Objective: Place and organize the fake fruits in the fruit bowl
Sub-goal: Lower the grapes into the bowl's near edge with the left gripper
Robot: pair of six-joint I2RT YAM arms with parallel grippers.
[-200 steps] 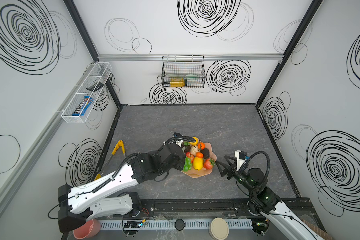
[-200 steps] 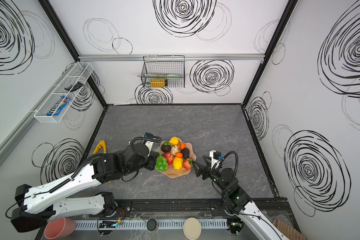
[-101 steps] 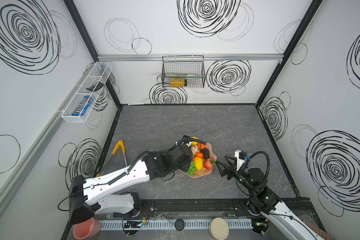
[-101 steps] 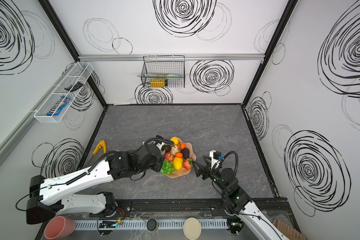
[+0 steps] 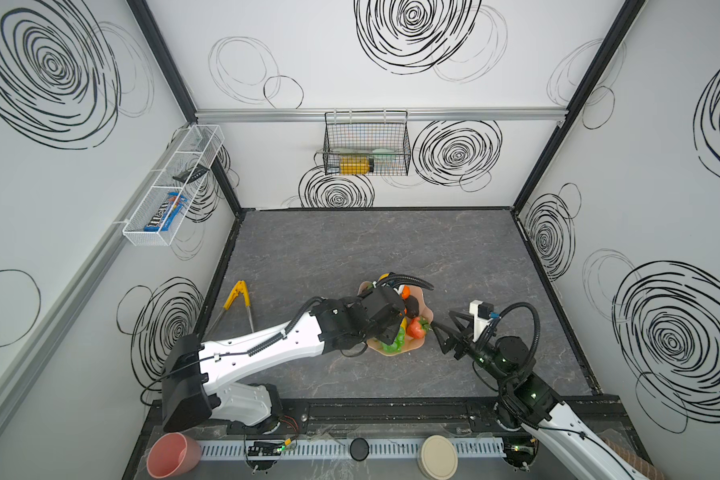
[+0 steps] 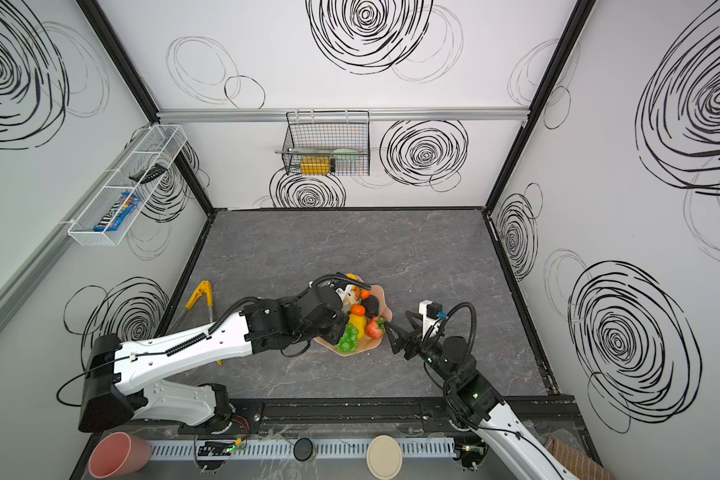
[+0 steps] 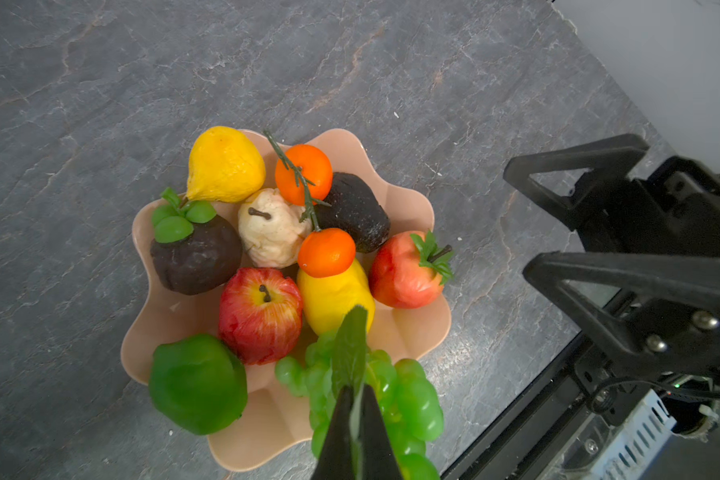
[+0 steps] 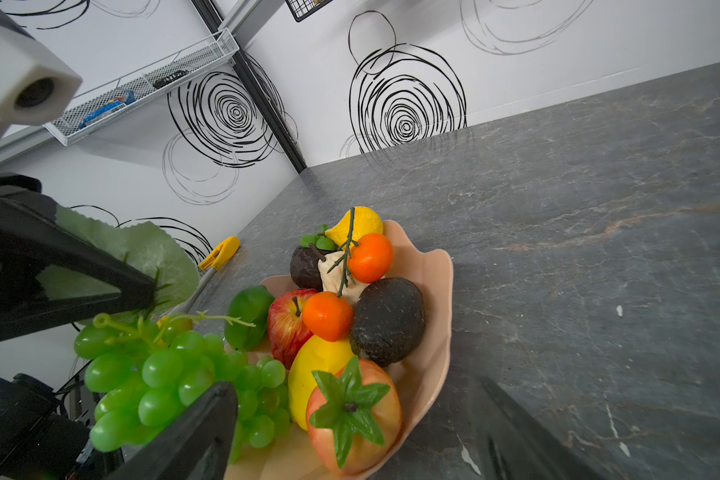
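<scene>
The grape bunch [image 6: 348,338] dangles by its leaf over the bowl's near rim, so my left gripper should pull the leaf in toward the smooth orange-red fruit [image 6: 374,327] with the green leafy top before it opens.
The fruit bowl [image 7: 408,332] stands on the grey table and holds an apple [image 7: 260,313], lime [image 7: 198,384], lemon [image 7: 335,301], round red fruit with a leafy top, mangosteen [image 7: 196,257], pear [image 7: 271,235], avocado [image 7: 354,212] and two small oranges [image 7: 326,252]. My left gripper [image 7: 356,395] is shut on the leaf [image 7: 350,349] of the green grape bunch [image 7: 408,395]. The bunch hangs just over the bowl's near rim, seen in both top views [image 5: 393,343] [image 6: 348,338]. My right gripper [image 5: 443,326] stands open beside the bowl's right edge, holding nothing.
Yellow-handled tongs [image 5: 238,297] lie on the table to the left. A pink cup [image 5: 171,455] and a beige round lid [image 5: 437,455] sit beyond the front rail. A wire basket [image 5: 366,145] hangs on the back wall and a white shelf [image 5: 171,187] on the left wall.
My left arm has swung right, carrying the grape bunch from the bowl's left side to over its near part. The right arm has not moved.
</scene>
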